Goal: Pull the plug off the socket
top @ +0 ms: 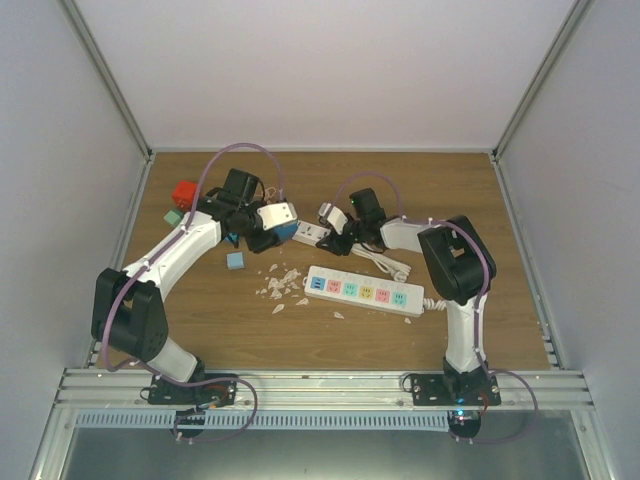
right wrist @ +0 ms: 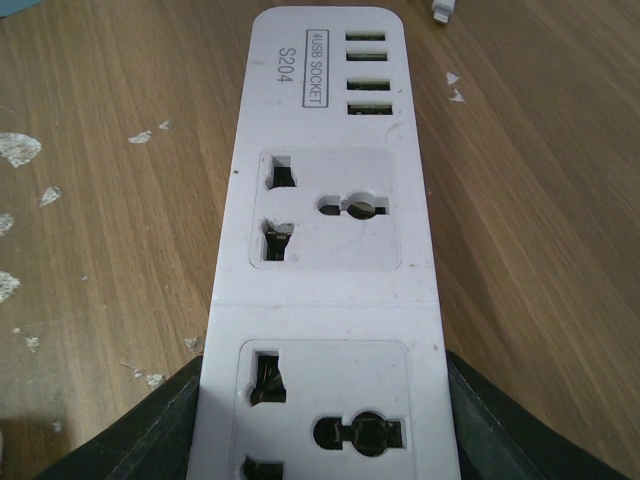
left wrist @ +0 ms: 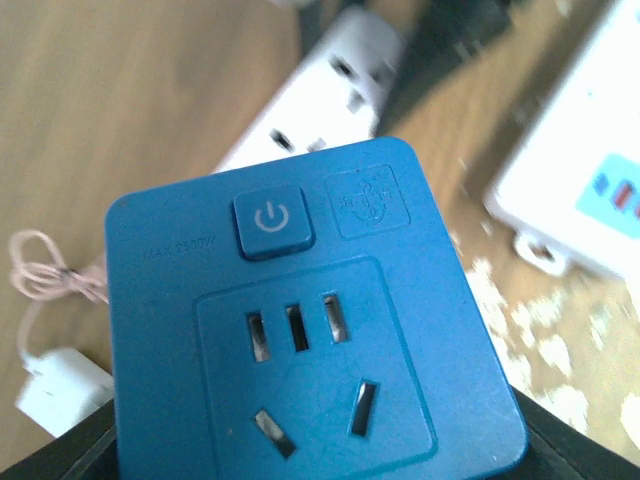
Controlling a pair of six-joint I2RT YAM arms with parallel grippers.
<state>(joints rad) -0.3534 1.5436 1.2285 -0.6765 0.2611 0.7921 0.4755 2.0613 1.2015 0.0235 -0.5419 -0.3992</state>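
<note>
The blue plug (top: 287,231) is clear of the socket, so the robot's left gripper should go on going to the open wood (top: 212,293) near the pale blue cube and let go of the plug there.
The plug (left wrist: 310,320) is a blue square adapter with a power button and slot holes, and it fills the left wrist view. My left gripper (left wrist: 320,450) is shut on its sides, with dark fingers (left wrist: 575,440) showing at the lower corners. From above, the plug (top: 284,230) hangs just left of the socket (top: 311,234), a short white strip. My right gripper (right wrist: 325,420) is shut across the socket (right wrist: 330,200), its fingers (right wrist: 150,430) on both long edges. Both outlets and the USB ports in the right wrist view hold nothing.
A longer white power strip (top: 365,291) with coloured outlets lies in front of the arms, its coiled cord (top: 385,262) at its right end. White flakes (top: 280,283) are scattered mid-table. A red block (top: 185,191), a green block (top: 173,215) and a pale blue cube (top: 236,260) sit on the left.
</note>
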